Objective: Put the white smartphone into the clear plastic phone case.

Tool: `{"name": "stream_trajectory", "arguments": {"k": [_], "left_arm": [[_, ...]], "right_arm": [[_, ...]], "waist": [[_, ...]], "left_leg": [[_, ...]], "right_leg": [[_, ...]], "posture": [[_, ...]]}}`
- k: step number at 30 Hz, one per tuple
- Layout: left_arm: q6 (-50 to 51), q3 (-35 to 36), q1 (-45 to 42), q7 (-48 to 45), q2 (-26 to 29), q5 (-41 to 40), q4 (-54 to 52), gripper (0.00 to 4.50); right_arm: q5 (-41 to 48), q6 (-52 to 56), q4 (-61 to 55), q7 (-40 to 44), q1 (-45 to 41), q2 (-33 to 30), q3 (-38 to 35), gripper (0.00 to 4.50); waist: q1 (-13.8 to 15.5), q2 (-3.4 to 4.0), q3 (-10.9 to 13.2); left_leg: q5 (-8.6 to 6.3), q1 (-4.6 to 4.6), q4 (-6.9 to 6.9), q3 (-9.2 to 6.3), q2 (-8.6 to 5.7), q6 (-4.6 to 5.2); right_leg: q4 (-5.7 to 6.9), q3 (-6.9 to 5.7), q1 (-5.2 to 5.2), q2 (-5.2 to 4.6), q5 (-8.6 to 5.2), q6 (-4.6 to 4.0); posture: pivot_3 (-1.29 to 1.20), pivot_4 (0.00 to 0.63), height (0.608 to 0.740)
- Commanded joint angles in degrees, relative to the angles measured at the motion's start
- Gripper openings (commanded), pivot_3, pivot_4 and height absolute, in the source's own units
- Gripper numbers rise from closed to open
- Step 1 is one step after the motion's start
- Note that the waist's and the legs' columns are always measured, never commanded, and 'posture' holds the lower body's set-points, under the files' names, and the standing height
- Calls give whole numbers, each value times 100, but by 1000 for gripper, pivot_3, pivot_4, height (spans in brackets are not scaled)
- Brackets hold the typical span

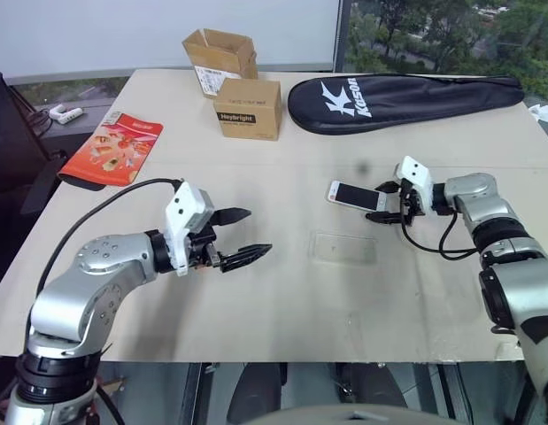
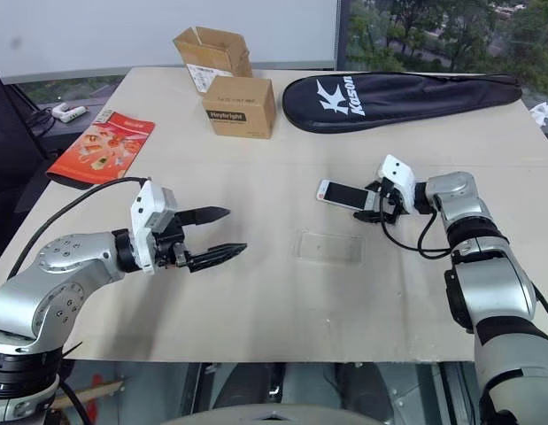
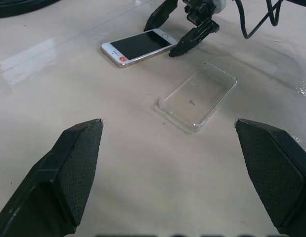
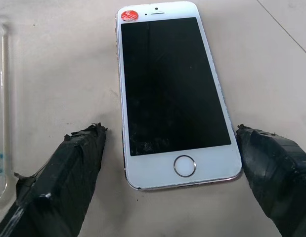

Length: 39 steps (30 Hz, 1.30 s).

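Note:
I see a snug rim (image 1: 375,252) on the clear plastic phone case, so the white smartphone (image 1: 357,197) will keep its home-button end sticking out when I lower it.
The white smartphone (image 1: 355,195) lies flat on the table, screen up, right of centre. My right gripper (image 1: 382,202) stands open at the phone's home-button end. In the right wrist view its fingertips (image 4: 88,143) flank that end of the phone (image 4: 175,94) without touching it. The clear plastic phone case (image 1: 343,248) lies empty on the table just in front of the phone, hollow side up. My left gripper (image 1: 258,231) hovers open and empty over the table to the left, pointing toward the case (image 3: 198,96), well short of it.
At the back of the table stand a closed cardboard box (image 1: 247,108) and an open one (image 1: 220,53). A black racket bag (image 1: 402,99) lies at the back right. A red booklet (image 1: 112,146) lies at the far left edge.

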Motion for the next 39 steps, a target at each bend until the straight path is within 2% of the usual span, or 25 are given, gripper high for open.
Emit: {"name": "stream_trajectory", "arguments": {"k": [1, 3, 4, 18, 23, 28, 33, 37, 39], "left_arm": [[-160, -32, -52, 8, 36, -4, -7, 4500], [-205, -88, -62, 4, 62, 49, 21, 4500], [-235, -117, -70, -1, 82, 83, 45, 4500], [-431, -305, -255, -83, 40, 127, 260, 4500], [-536, -291, -511, -350, -71, -138, 481, 4500], [-761, -412, -706, -595, -55, -18, 874, 4500], [-1164, -686, -1272, -948, -202, 202, 1777, 4500], [-1404, -806, -1566, -1202, -197, 375, 2217, 4500], [-1446, -838, -1626, -1278, -192, 404, 2262, 4500]], "right_arm": [[-135, 101, 73, -70, 59, -37, 29, 3753], [-169, 117, 100, -40, 87, -67, 48, 2942], [-175, 109, 104, -28, 101, -78, 49, 2919], [156, 88, -377, 112, 199, -220, -295, 2918], [456, 503, -1477, 313, 514, -406, -442, 2918], [798, 1079, -2930, 462, 1087, -685, -515, 2918], [1248, 2110, -5074, 517, 1910, -998, -493, 2918], [1088, 2199, -5042, -20, 1968, -963, -516, 2918], [1097, 2159, -4652, -288, 1831, -849, -600, 3456]], "waist": [[1, 0, 0], [3, 0, 0], [6, 0, 0], [35, 1, 0], [24, 4, 2], [24, 6, 4], [39, 10, 6], [13, 10, 6], [16, 9, 6]], "left_leg": [[0, 0, 0, 0, 0, 0], [0, 2, 0, 1, 0, 0], [0, 3, 0, 1, 0, 0], [0, 3, 0, 0, -2, 0], [0, -3, -1, 1, -2, 0], [0, -3, -3, -3, -1, 1], [0, -7, -3, -3, -1, 1], [0, -3, -1, 1, -1, 1], [0, -4, -1, 4, -1, 1]], "right_leg": [[0, 0, 0, 0, 0, 0], [0, 1, 2, 0, 0, 0], [0, 0, 2, 0, 0, 0], [0, 0, 3, -1, 0, 0], [-3, 2, 1, -2, 0, 0], [-3, -6, 1, 0, 0, 0], [1, -6, -5, 0, 0, 1], [8, -3, -5, 2, -1, 1], [8, 0, -7, 2, -1, 1]], "posture": [[0, 150, 740], [0, 150, 740], [0, 150, 740], [0, 150, 740], [0, 150, 740], [0, 150, 740], [0, 150, 740], [0, 150, 740], [0, 150, 740]]}}
